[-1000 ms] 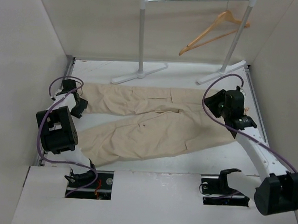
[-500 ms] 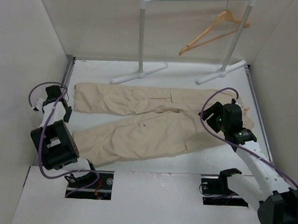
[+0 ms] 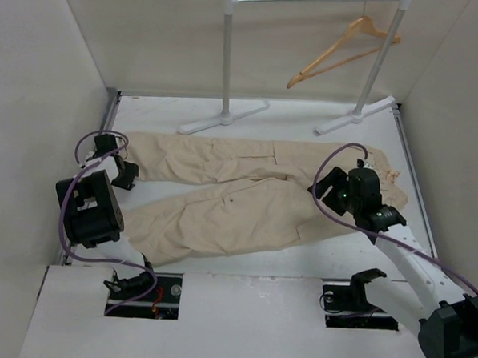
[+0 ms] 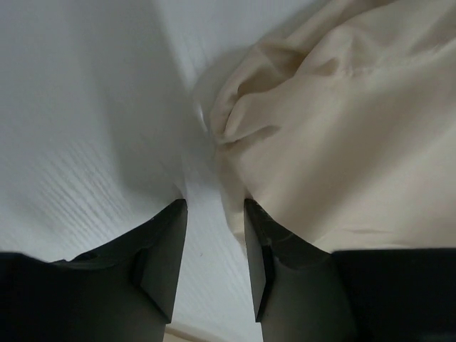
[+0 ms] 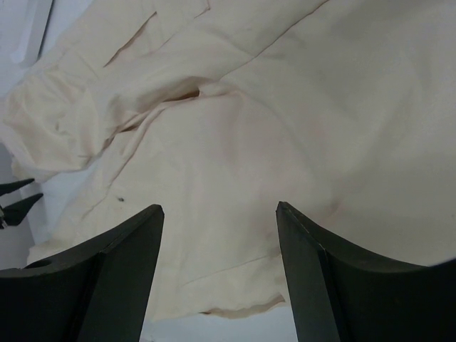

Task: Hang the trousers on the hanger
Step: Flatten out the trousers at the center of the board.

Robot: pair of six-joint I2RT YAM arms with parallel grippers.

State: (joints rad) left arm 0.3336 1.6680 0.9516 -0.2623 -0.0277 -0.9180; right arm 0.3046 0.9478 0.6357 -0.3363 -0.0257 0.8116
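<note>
The near leg (image 3: 185,222) of the trousers sticks out away from the far leg. Next, my left gripper grabs the near cuff (image 3: 142,236) and brings it next to the far leg before the trousers are hung.
The beige trousers (image 3: 238,199) lie flat across the white table, legs to the left and waist to the right. The wooden hanger (image 3: 342,52) hangs tilted on the rack rail at the back right. My left gripper (image 3: 121,171) sits low at the cuff of the far leg. In its wrist view the left gripper (image 4: 214,206) is open over bare table, with the crumpled cuff of the trousers (image 4: 342,128) just past its right finger. My right gripper (image 3: 325,191) hovers over the hip area, and the right gripper (image 5: 219,208) stands partly open above the trousers (image 5: 249,107).
The white garment rack (image 3: 227,58) stands at the back, its two feet (image 3: 224,116) resting on the table just behind the trousers. White enclosure walls close in on the left, right and back.
The left gripper swung out left off the cuff, then came back to its edge, closing and reopening. The right gripper moved from the back right toward the trousers' middle and opened wider.
</note>
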